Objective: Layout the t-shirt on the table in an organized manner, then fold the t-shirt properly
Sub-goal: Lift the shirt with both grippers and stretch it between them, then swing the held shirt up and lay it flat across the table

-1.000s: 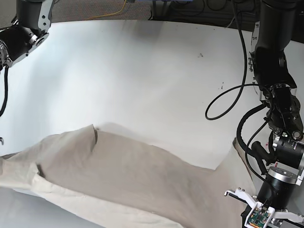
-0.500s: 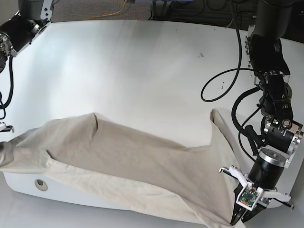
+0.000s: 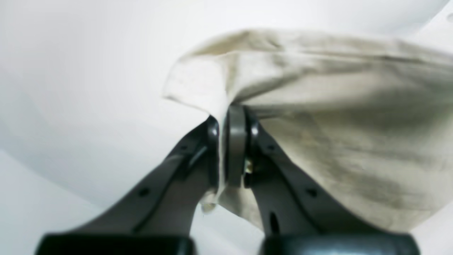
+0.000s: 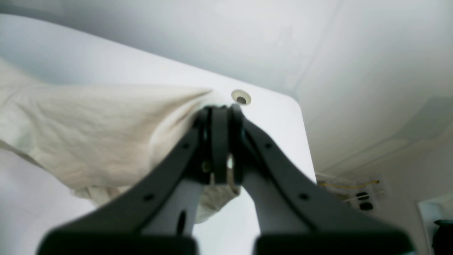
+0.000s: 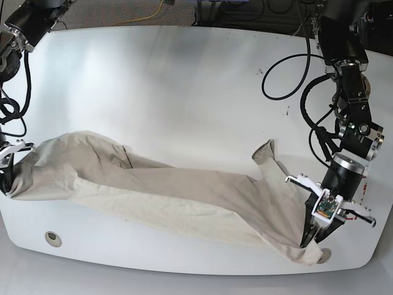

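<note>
The robot's left gripper and right gripper should lift the t-shirt's ends and draw them back to spread it flat, because the t-shirt (image 5: 175,200) still hangs between the two grippers and isn't laid out on the table yet.
The light beige t-shirt (image 5: 184,190) hangs stretched and wrinkled low across the front of the white table (image 5: 184,80), held at both ends. My left gripper (image 5: 309,236) is shut on the shirt's right end near the front right corner. In the left wrist view the gripper (image 3: 233,117) pinches a fold of the fabric (image 3: 336,124). My right gripper (image 5: 7,181) is shut on the shirt's left end at the table's left edge. In the right wrist view the gripper (image 4: 219,113) clamps the bunched cloth (image 4: 88,124). A loose flap (image 5: 265,150) stands up near the right end.
Two round grommet holes sit near the front corners, one left (image 5: 53,238) and one right (image 5: 323,252), the left also in the right wrist view (image 4: 241,98). Dark specks (image 5: 259,71) mark the far right. Black cables (image 5: 288,74) loop off the left arm. The front table edge (image 5: 184,265) is close.
Both grippers have carried the shirt away from the front edge and further onto the table, pulling it out longer between them. Both front grommet holes now show.
</note>
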